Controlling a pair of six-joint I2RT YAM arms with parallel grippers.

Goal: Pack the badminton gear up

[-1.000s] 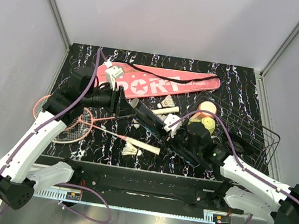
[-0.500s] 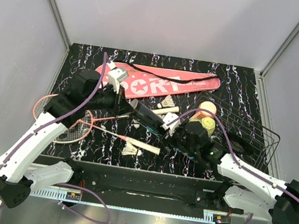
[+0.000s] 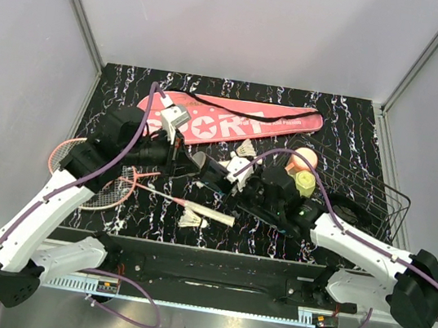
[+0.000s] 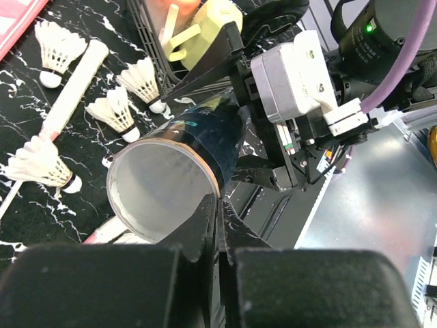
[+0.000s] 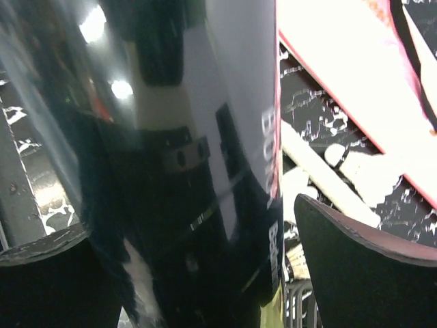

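Observation:
The clear lid (image 4: 161, 189) is covering the tube's end. My left gripper should take the lid off and put it down near the front edge (image 3: 150, 215) before shuttlecocks are loaded.
The long black tube (image 3: 215, 177) hangs above the table between both arms. My left gripper (image 4: 220, 212) is shut on the rim of the clear lid on the tube's end (image 4: 160, 181). My right gripper (image 5: 198, 273) is open and straddles the tube (image 5: 205, 171) farther along, with a gap showing beside its right finger. The pink "SPORT" cover (image 3: 234, 121) lies at the back. Two pink-red racquets (image 3: 94, 174) lie at the left, one white handle (image 3: 211, 214) reaching to the centre. White shuttlecocks (image 4: 58, 48) (image 4: 140, 78) (image 4: 37, 164) are scattered under the tube.
A black wire basket (image 3: 370, 203) stands at the right with a yellow-green cup and a peach cup (image 3: 302, 170) inside. Another shuttlecock (image 3: 190, 220) lies near the front edge. Grey walls enclose the table on three sides.
My left gripper has shut on the rim of the tube's clear lid. My right gripper's jaws have widened and it has slid left along the tube.

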